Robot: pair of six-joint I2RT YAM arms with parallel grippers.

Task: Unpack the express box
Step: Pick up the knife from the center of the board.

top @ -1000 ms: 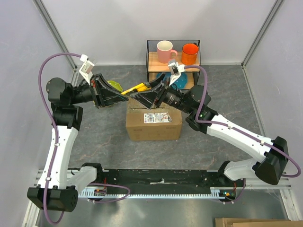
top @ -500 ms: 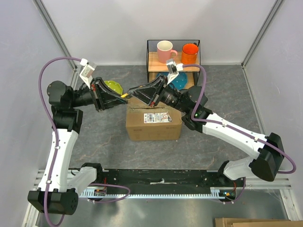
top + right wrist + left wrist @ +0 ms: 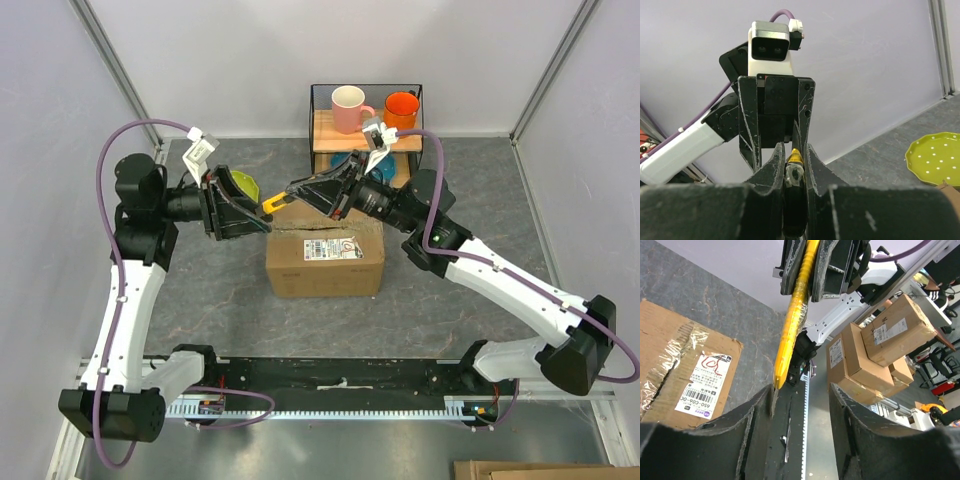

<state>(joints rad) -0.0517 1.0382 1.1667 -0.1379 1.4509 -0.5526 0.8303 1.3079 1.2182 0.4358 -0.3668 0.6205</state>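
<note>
My left gripper should hold the knife's tip [image 3: 781, 375] steady while my right gripper takes the knife closer to its tip, because my right gripper holds the utility knife far back [image 3: 806, 275].
The express box [image 3: 325, 265], a brown carton with a white label printed in red [image 3: 331, 248] and a torn taped seam, sits at the table's centre; it also shows in the left wrist view [image 3: 670, 355]. My right gripper [image 3: 302, 190] is shut on a yellow utility knife [image 3: 273, 205], held level above the box's back edge. In the right wrist view the knife [image 3: 796, 161] sits between the closed fingers [image 3: 775, 170]. My left gripper [image 3: 255, 213] is open and faces the knife. In the left wrist view the knife's tip [image 3: 779, 377] is beside my left finger [image 3: 757, 410].
A black wire shelf [image 3: 365, 88] at the back holds a pink mug [image 3: 348, 107] and an orange mug [image 3: 400, 112], with a blue object below. A green dotted plate [image 3: 238, 183] lies behind the left gripper, also in the right wrist view [image 3: 935, 152]. Walls close three sides.
The right gripper has closed on the knife. The left gripper has opened and let go of the knife tip.
</note>
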